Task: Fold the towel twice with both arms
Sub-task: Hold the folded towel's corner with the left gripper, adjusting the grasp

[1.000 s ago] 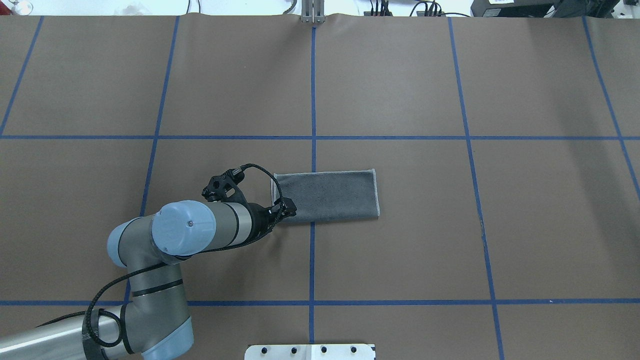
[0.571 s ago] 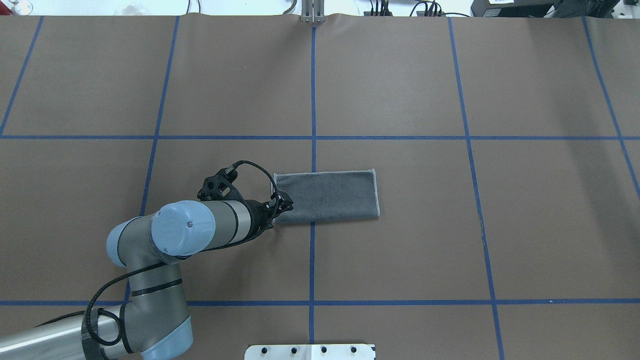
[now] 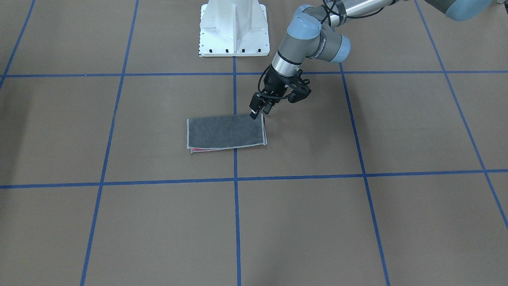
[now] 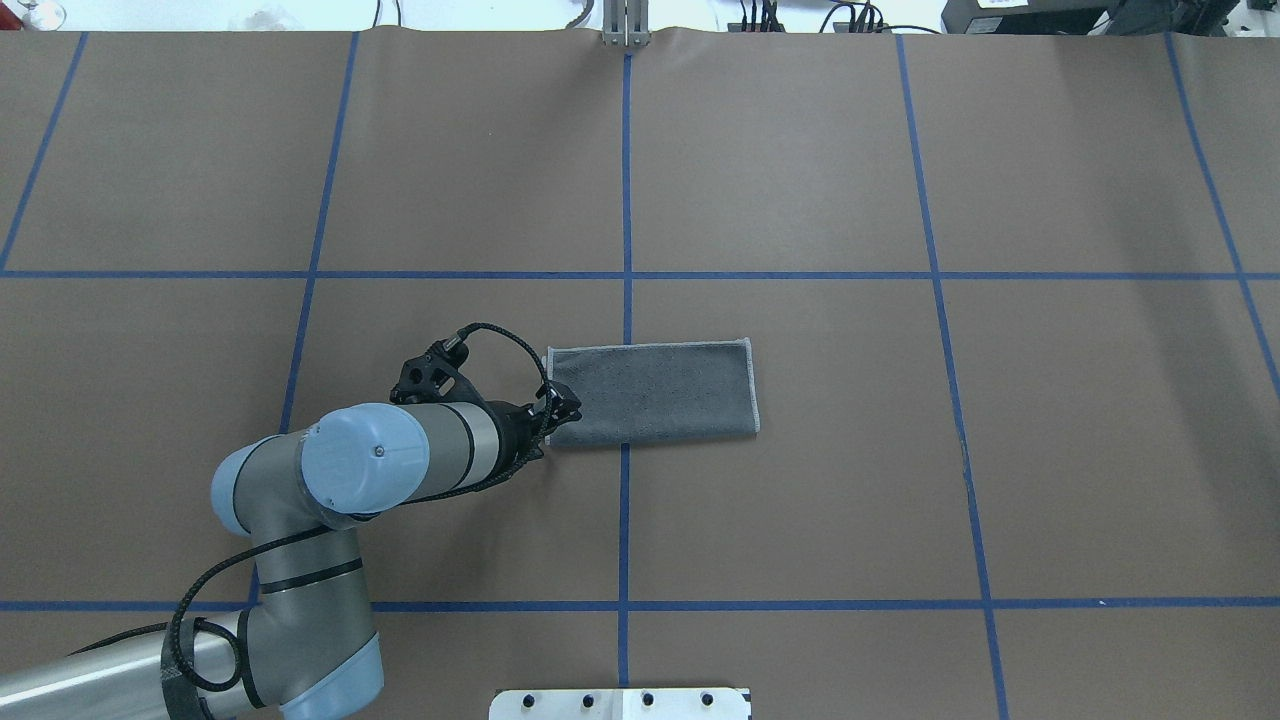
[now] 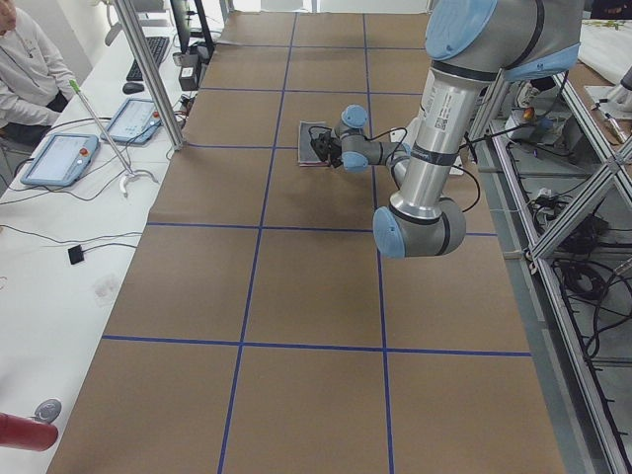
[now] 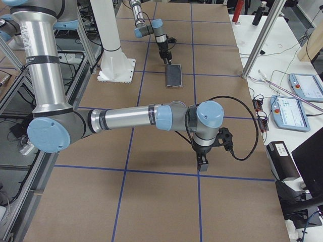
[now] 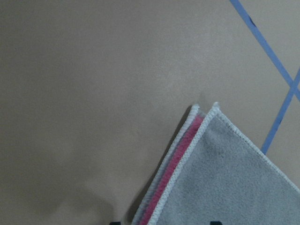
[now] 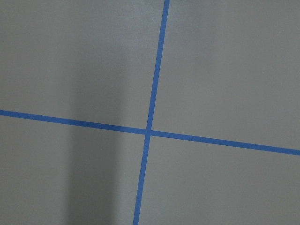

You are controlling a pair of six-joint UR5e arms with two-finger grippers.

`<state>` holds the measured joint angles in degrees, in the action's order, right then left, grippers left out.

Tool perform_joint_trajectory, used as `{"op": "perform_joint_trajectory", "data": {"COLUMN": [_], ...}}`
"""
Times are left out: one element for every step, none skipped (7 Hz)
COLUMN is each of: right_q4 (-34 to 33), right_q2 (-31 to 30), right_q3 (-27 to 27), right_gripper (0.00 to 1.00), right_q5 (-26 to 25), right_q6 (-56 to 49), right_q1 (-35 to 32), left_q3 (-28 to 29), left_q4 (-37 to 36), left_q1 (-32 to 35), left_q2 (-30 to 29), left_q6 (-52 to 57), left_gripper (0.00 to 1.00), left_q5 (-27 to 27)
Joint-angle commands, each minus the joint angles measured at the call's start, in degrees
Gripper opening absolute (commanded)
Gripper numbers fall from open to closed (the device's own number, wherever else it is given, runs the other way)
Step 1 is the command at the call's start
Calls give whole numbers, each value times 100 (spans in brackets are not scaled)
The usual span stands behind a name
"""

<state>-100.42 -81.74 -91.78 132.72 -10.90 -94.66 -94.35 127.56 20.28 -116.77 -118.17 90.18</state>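
Note:
The towel's layers (image 3: 226, 131) will fold over together with the grey bottom side up when I carry the towel's edge across, because a pink strip (image 7: 174, 165) shows between its stacked edges.
The towel (image 4: 655, 392) lies flat mid-table, folded into a rectangle with its dark grey face up. A pink strip shows at its edge in the front-facing view (image 3: 226, 131) and in the left wrist view (image 7: 234, 178). My left gripper (image 4: 562, 408) is low over the towel's near left corner, also seen in the front-facing view (image 3: 257, 112). Its jaws are apart, with the tips just showing at the wrist view's bottom edge on either side of the towel's edge. My right gripper (image 6: 202, 164) hangs over bare table far from the towel; I cannot tell whether it is open or shut.
The white pedestal base (image 3: 234, 28) stands at the table's near edge behind the towel. Blue tape lines (image 8: 150, 131) grid the brown table. A side bench with tablets (image 5: 59, 158) and an operator (image 5: 20, 69) runs along the far side.
My left gripper has drawn back a little to the left, from over the towel's near left part to its left corner edge. The towel has not moved.

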Motion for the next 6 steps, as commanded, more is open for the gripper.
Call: {"op": "perform_joint_trajectory", "data": {"right_q4": [5,-4,-4,5,5,5], "right_q2": [0,9,1,9,9,9], "right_q3": [2,2,2,2,10,11], "right_gripper": [100,100,100,100,100,100], "right_q5": [0,0,0,0,0,0], "right_q6": [9,9,9,9,9,9], "right_q1": [0,0,0,0,0,0], "left_q3": [39,48,48,48,48,48], "left_q4": [-3,-3,-3,-3,-3,-3], "left_q1": [-7,-7,-7,-7,-7,-7], "left_q2": [-4,5,5,-3,-30,-21], "left_q6": [-22,-22,-13,13,-13,-22], "left_gripper": [62,62,62,62,62,59], "left_q5": [0,9,9,26,26,18]}}
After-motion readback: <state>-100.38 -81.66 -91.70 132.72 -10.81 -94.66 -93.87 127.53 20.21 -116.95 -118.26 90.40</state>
